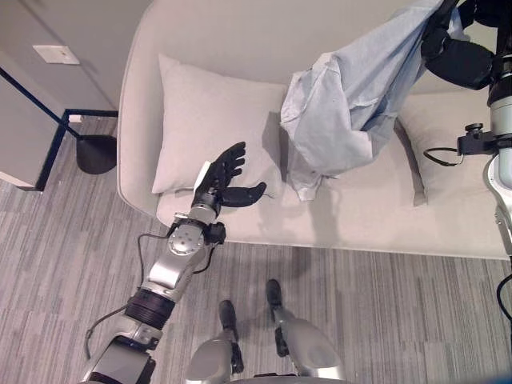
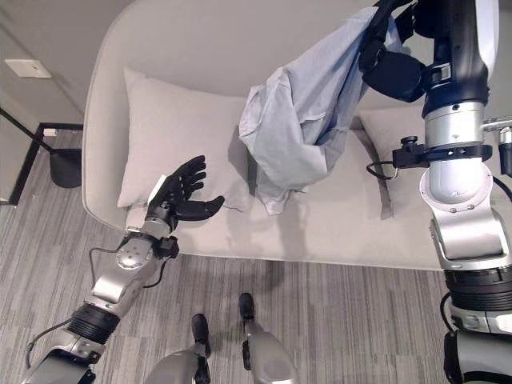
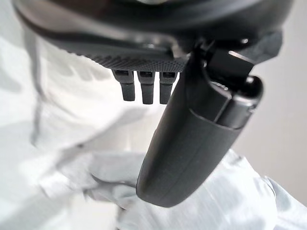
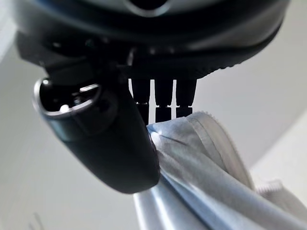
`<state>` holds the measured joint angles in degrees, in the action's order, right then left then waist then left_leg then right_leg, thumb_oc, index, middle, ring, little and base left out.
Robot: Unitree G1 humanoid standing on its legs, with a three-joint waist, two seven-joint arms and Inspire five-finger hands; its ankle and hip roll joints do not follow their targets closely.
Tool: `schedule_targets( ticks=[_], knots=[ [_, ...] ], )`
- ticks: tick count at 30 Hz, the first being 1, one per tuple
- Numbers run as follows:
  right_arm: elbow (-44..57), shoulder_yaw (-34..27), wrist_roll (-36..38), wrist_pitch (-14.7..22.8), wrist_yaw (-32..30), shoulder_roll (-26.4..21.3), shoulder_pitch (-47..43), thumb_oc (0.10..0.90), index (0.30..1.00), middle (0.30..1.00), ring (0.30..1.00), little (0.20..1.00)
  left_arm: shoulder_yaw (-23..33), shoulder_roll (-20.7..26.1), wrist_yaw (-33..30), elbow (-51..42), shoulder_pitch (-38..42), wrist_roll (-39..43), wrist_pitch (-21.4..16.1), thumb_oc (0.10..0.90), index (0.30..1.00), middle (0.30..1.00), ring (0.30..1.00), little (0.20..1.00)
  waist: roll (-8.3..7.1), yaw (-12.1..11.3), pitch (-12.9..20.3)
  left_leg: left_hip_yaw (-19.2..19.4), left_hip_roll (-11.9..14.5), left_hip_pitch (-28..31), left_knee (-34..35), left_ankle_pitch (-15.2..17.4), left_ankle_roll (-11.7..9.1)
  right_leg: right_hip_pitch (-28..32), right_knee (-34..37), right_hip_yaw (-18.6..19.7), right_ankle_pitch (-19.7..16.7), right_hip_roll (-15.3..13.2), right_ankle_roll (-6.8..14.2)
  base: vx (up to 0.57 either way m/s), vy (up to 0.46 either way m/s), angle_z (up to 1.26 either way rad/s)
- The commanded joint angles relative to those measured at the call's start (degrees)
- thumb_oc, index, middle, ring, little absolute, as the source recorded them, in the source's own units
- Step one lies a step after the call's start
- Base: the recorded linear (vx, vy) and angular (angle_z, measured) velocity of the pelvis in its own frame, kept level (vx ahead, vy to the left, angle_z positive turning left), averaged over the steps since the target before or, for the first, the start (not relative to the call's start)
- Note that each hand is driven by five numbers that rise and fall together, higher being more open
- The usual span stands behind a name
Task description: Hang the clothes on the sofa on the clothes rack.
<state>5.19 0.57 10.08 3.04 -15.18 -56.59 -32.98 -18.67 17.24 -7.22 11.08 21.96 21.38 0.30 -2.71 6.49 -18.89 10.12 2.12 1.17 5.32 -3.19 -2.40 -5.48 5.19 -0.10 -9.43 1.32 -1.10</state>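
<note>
The light blue shirt [image 1: 332, 112] is hanging in limp, bunched folds [image 1: 372, 116], so I expect its cloth to spread out and droop between my grippers when I raise the shirt's upper edge.
A light blue shirt [image 1: 344, 112] hangs in the air above the beige sofa [image 1: 240, 48], its lower end just over the seat. My right hand [image 2: 392, 68] is raised at the upper right and shut on the shirt's top; the cloth [image 4: 201, 158] runs between thumb and fingers in the right wrist view. My left hand [image 1: 228, 180] is open over the seat's front edge, left of the shirt and apart from it. Past its fingers [image 3: 146, 86] the left wrist view shows the shirt's pale cloth [image 3: 230, 201].
A pale cushion [image 1: 208, 120] leans at the sofa's left, another cushion [image 2: 392, 128] at the right behind my right arm. A black floor-lamp base [image 1: 98, 152] and a dark rail [image 1: 48, 148] stand left of the sofa. Grey striped carpet [image 1: 360, 312] lies in front.
</note>
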Motion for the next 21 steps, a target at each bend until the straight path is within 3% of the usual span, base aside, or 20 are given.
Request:
schedule_targets(
  ticks=[1,6,9,13,21],
  knots=[
    [-2.32,4.15,4.07,5.22,-2.33,-1.38,-5.23,0.4,0.3,0.3,0.3,0.3,-6.75,-2.88,0.2,8.13,3.33,4.11,-5.05,0.8,0.9,0.9,0.9,0.9,-3.07,-0.33,17.47,1.85,4.06,2.35,-0.32,4.8,-3.43,5.31,-0.19,-3.26,7.12,-5.23,8.35,0.02,0.005,-0.07],
    [-3.41,12.23,6.39,5.13,-2.92,1.79,-12.14,0.4,0.3,0.3,0.3,0.3,-9.71,-8.97,-0.78,22.42,11.95,11.05,-4.37,0.8,0.9,0.9,0.9,0.9,-4.14,1.88,18.4,2.99,4.13,2.85,-0.32,5.01,-3.2,4.85,-0.19,-1.75,6.43,-5.04,8.48,0.01,-0.003,-0.12],
    [-2.37,14.35,6.34,5.52,-3.47,2.89,-13.56,0.4,0.3,0.3,0.3,0.3,-8.5,-10.37,-2.21,24.72,14.38,15.19,-4.89,0.8,0.9,0.9,0.9,0.9,-4.43,2.73,18.57,3.65,4.1,3.05,-0.32,5.25,-3.05,4.29,-0.19,-0.87,6.14,-4.84,8.58,0.01,0.001,-0.18],
    [-1.71,14.23,5.33,5.46,-3.74,3.85,-11.89,0.4,0.3,0.3,0.3,0.3,-7.69,-10.88,-2.93,24.75,15.41,18.81,-5.48,0.8,0.9,0.9,0.9,0.9,-4.6,3.0,18.7,3.75,4.2,3.38,-0.32,5.42,-2.98,4.38,-0.19,-0.6,6.19,-4.7,8.55,0.01,-0.009,-0.14],
    [-1.99,12.13,2.61,5.07,-3.86,5.27,-8.32,0.4,0.3,0.3,0.3,0.3,-7.04,-10.33,-3.17,23.23,15.45,18.04,-5.97,0.8,0.9,0.9,0.9,0.9,-4.32,2.79,18.8,3.55,4.09,3.98,-0.32,5.81,-2.78,5.18,-0.19,-0.77,6.4,-4.85,8.55,0.0,0.0,-0.01]
  ],
)
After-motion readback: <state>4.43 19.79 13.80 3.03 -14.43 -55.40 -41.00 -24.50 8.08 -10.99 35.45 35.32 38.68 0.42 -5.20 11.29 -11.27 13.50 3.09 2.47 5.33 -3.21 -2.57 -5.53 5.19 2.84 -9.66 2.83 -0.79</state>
